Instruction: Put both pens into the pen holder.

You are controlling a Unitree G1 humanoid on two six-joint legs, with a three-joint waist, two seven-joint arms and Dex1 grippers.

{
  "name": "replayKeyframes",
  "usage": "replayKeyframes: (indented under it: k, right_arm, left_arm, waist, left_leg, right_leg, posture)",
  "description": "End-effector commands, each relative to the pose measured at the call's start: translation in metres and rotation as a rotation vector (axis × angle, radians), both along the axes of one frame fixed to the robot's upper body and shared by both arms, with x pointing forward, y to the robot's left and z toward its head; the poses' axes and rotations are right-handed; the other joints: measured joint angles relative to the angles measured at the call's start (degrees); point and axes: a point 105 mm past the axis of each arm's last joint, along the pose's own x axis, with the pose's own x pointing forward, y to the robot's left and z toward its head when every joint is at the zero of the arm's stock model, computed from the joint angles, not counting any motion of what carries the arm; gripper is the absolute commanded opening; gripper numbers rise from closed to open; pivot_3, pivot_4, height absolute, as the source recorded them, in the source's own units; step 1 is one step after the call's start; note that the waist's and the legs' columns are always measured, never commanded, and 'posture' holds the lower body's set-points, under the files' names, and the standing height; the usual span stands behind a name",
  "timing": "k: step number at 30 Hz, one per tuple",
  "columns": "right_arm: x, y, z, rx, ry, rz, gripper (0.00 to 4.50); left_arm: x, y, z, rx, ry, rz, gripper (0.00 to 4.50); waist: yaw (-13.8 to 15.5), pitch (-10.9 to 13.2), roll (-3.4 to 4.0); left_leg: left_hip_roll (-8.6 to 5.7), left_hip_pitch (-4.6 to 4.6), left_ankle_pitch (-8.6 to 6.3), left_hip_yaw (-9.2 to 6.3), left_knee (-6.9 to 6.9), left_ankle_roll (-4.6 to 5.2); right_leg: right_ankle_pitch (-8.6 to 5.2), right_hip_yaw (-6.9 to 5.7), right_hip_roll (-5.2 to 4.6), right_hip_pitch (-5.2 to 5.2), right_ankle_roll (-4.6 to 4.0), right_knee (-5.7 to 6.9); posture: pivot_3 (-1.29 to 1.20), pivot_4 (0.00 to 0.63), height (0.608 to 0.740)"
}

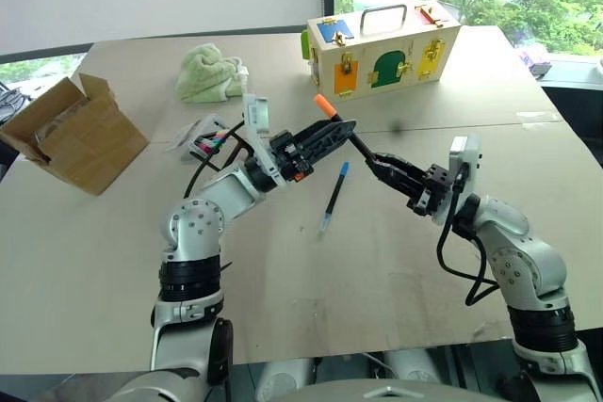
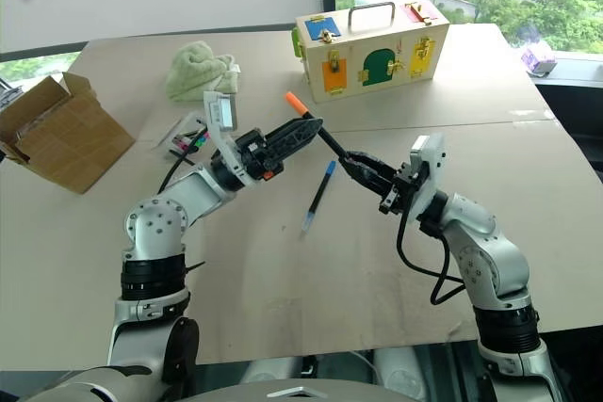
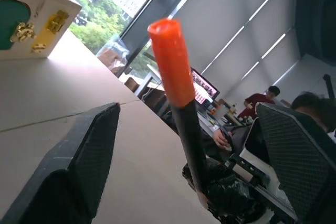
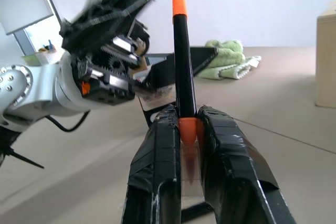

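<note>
The pen holder (image 1: 207, 142) is on my left gripper's side and far away from my right gripper, so next my left gripper grabs the orange-capped pen by the upper part of its body (image 3: 188, 128).
The orange-capped pen (image 1: 325, 106) is in the air above the middle of the table, with my right gripper (image 1: 373, 160) shut on its lower end. My left gripper (image 1: 341, 127) is open; its two fingers stand on either side of the pen's upper barrel without touching it, as the left wrist view shows (image 3: 170, 61). The blue-capped pen (image 1: 334, 197) lies flat on the table just below both grippers. A clear plastic case with coloured contents, which looks like the pen holder (image 1: 205, 136), lies behind my left arm and is partly hidden by it.
A wooden box with coloured doors (image 1: 382, 44) stands at the back of the table. A green cloth (image 1: 209, 72) lies at the back left. An open cardboard box (image 1: 80, 134) sits at the left edge. A seam (image 1: 490, 124) crosses the table.
</note>
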Motion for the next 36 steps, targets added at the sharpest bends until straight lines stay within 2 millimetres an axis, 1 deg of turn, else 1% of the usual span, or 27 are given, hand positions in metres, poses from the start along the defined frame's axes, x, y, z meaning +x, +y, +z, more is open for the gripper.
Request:
replayKeyframes:
  k: [1,2,3,5,6,7,8,9,10,11,12,13,15,18,20,22,23,24,26,28,30,34,36]
  right_arm:
    - [-0.006,0.004,0.012,0.022,-0.040,0.031,0.03]
    - [-0.009,0.005,0.011,0.017,-0.033,0.056,0.03]
    - [-0.011,0.005,0.011,0.018,-0.029,0.069,0.53]
    - [-0.015,0.007,0.012,0.018,-0.025,0.098,1.58]
    - [-0.016,0.007,0.012,0.019,-0.022,0.106,2.06]
    - [-0.016,0.007,0.011,0.017,-0.020,0.109,2.42]
    - [-0.015,0.006,0.011,0.014,-0.017,0.105,2.83]
    - [-0.014,0.005,0.009,0.007,-0.009,0.093,3.48]
    - [-0.013,0.005,0.007,0.001,-0.003,0.084,3.64]
    - [-0.012,0.003,0.005,-0.009,0.005,0.075,4.12]
    - [-0.011,0.002,0.003,-0.019,0.012,0.068,4.49]
    - [-0.010,-0.004,0.001,-0.032,0.019,0.053,4.49]
    - [-0.005,-0.034,-0.005,-0.060,0.030,-0.030,4.49]
    - [-0.001,-0.061,-0.013,-0.132,0.035,-0.090,4.49]
    - [-0.001,-0.080,-0.019,-0.227,0.017,-0.091,4.49]
    - [-0.002,-0.096,-0.024,-0.350,-0.004,-0.048,4.49]
    - [0.000,-0.101,-0.024,-0.390,-0.014,-0.036,4.49]
    - [0.001,-0.105,-0.024,-0.414,-0.020,-0.029,4.49]
    - [0.005,-0.109,-0.009,-0.383,-0.069,-0.006,4.49]
    - [0.005,-0.108,0.009,-0.317,-0.113,0.034,4.49]
    - [0.006,-0.106,0.018,-0.254,-0.113,0.064,4.49]
    - [0.008,-0.094,0.022,-0.241,-0.118,0.131,4.49]
    - [0.008,-0.090,0.025,-0.239,-0.123,0.150,4.49]
  left_arm:
    - [-0.008,0.000,0.017,-0.031,-0.061,-0.027,2.61]
    - [-0.008,0.001,0.018,-0.045,-0.060,-0.026,2.19]
    - [-0.007,0.002,0.020,-0.056,-0.061,-0.017,1.85]
    - [-0.006,0.002,0.021,-0.073,-0.052,-0.004,0.78]
    - [-0.006,0.002,0.021,-0.072,-0.051,-0.002,0.34]
    - [-0.007,0.001,0.020,-0.070,-0.053,0.000,0.01]
    - [-0.007,0.000,0.020,-0.067,-0.057,0.007,0.00]
    - [-0.005,-0.001,0.020,-0.052,-0.069,0.026,0.00]
    - [-0.004,-0.001,0.019,-0.041,-0.077,0.040,0.00]
    - [-0.002,-0.002,0.019,-0.031,-0.084,0.055,0.00]
    - [0.000,-0.001,0.021,-0.032,-0.092,0.072,0.00]
    - [0.000,0.001,0.025,-0.038,-0.116,0.088,0.00]
    - [0.000,0.008,0.027,0.118,-0.269,0.202,0.00]
    - [0.005,0.018,0.027,0.309,-0.440,0.354,0.00]
    - [0.016,0.032,0.033,0.433,-0.561,0.560,0.00]
    - [0.022,0.038,0.043,0.666,-0.806,0.762,0.00]
    - [0.022,0.038,0.049,0.729,-0.893,0.821,0.00]
    - [0.022,0.037,0.051,0.759,-0.944,0.855,0.00]
    - [0.024,0.045,0.052,0.925,-1.032,0.966,0.00]
    - [0.024,0.053,0.045,1.062,-1.063,1.031,0.00]
    - [0.022,0.055,0.037,1.184,-1.081,1.041,0.00]
    - [0.020,0.057,0.035,1.276,-1.091,1.084,0.00]
    - [0.014,0.058,0.035,1.280,-1.091,1.090,0.00]
  waist:
    - [0.03,0.00,0.00]
    - [0.03,0.00,0.00]
    - [0.02,0.00,0.00]
    - [0.01,0.00,0.00]
    - [0.01,0.00,0.00]
    - [0.02,0.00,0.00]
    - [0.02,0.00,0.00]
    - [0.02,0.00,0.00]
    - [0.02,0.00,-0.01]
    - [0.03,0.00,-0.01]
    - [0.04,0.00,-0.01]
    - [0.04,0.00,-0.01]
    - [0.10,0.02,-0.04]
    - [0.19,0.04,-0.05]
    - [0.24,0.04,-0.05]
    - [0.25,0.08,-0.11]
    - [0.20,0.12,-0.11]
    - [0.19,0.13,-0.12]
    - [-0.01,0.16,-0.16]
    - [-0.18,0.18,-0.15]
    - [0.00,0.19,-0.17]
    - [0.46,0.29,-0.33]
    - [0.66,0.29,-0.33]
  left_leg:
    - [0.00,0.00,0.00,0.00,0.00,0.00]
    - [0.00,0.00,0.00,0.00,0.00,-0.01]
    - [0.00,0.00,0.00,0.00,0.00,-0.01]
    - [0.00,0.00,0.00,0.00,0.00,-0.01]
    - [0.00,0.00,0.00,0.00,0.00,-0.01]
    - [0.00,0.00,0.00,0.00,0.00,-0.01]
    - [0.00,0.00,0.00,0.00,0.00,-0.01]
    - [0.00,0.00,0.01,0.00,0.00,-0.01]
    - [0.00,0.00,0.01,0.00,0.00,-0.01]
    - [0.00,0.00,0.01,0.00,0.00,-0.01]
    - [-0.01,0.00,0.01,0.00,0.00,-0.01]
    - [-0.01,0.00,0.01,0.00,0.00,-0.01]
    - [-0.02,-0.01,0.01,0.00,0.00,-0.01]
    - [-0.05,-0.03,0.01,0.03,-0.02,-0.01]
    - [-0.06,-0.02,0.01,0.06,-0.03,0.00]
    - [-0.07,0.00,0.00,0.08,-0.04,0.00]
    - [-0.06,0.00,0.00,0.08,-0.03,0.01]
    - [-0.06,0.00,0.00,0.08,-0.06,0.02]
    - [-0.04,0.01,0.00,0.11,-0.10,0.02]
    - [-0.02,0.05,-0.03,0.21,-0.16,0.07]
    - [0.00,0.05,-0.08,0.28,-0.21,0.15]
    - [0.01,-0.19,-0.01,0.31,-0.19,0.03]
    - [0.01,-0.20,-0.01,0.32,-0.18,0.04]
  right_leg:
    - [0.00,0.00,0.00,0.00,0.00,0.01]
    - [0.00,0.00,0.00,0.00,0.00,0.01]
    - [0.00,0.00,0.00,-0.01,0.00,0.01]
    - [0.00,0.00,0.00,-0.02,0.00,0.01]
    - [0.00,0.01,0.00,-0.03,0.00,0.02]
    - [0.00,0.01,0.00,-0.03,0.00,0.02]
    - [0.00,0.01,0.00,-0.04,0.00,0.03]
    - [0.00,0.02,0.00,-0.04,0.00,0.03]
    - [0.00,0.02,0.00,-0.04,0.00,0.03]
    - [0.00,0.02,0.00,-0.04,0.00,0.03]
    - [0.00,0.02,0.00,-0.04,0.00,0.04]
    - [0.00,0.02,0.00,-0.04,0.00,0.04]
    - [0.00,0.02,0.00,-0.04,0.00,0.03]
    - [0.00,0.06,-0.01,-0.05,0.00,0.00]
    - [0.00,0.09,-0.01,-0.04,0.00,0.01]
    - [0.00,0.09,-0.01,-0.04,0.00,0.01]
    - [0.00,0.09,0.00,-0.04,0.00,0.05]
    - [0.00,0.10,0.01,-0.05,0.00,0.04]
    - [0.00,0.13,0.01,-0.05,0.00,0.04]
    - [0.00,0.25,0.03,-0.07,0.00,0.06]
    - [0.00,0.31,0.03,-0.12,0.00,0.07]
    - [0.00,0.31,0.01,-0.31,0.00,0.08]
    - [0.00,0.30,-0.02,-0.32,0.00,0.08]
  posture:
    - [0.00,0.150,0.740]
    - [0.00,0.150,0.740]
    - [0.00,0.150,0.740]
    - [0.00,0.150,0.740]
    - [0.00,0.150,0.740]
    - [0.00,0.150,0.740]
    - [0.00,0.150,0.740]
    - [0.00,0.150,0.740]
    - [0.00,0.150,0.740]
    - [0.00,0.150,0.740]
    - [0.00,0.150,0.740]
    - [0.00,0.150,0.740]
    - [0.00,0.150,0.740]
    - [0.00,0.150,0.740]
    - [0.00,0.150,0.740]
    - [0.00,0.150,0.740]
    - [0.00,0.150,0.740]
    - [0.00,0.150,0.740]
    - [0.00,0.150,0.740]
    - [0.00,0.150,0.740]
    - [0.00,0.150,0.740]
    - [0.00,0.150,0.740]
    - [0.00,0.150,0.740]
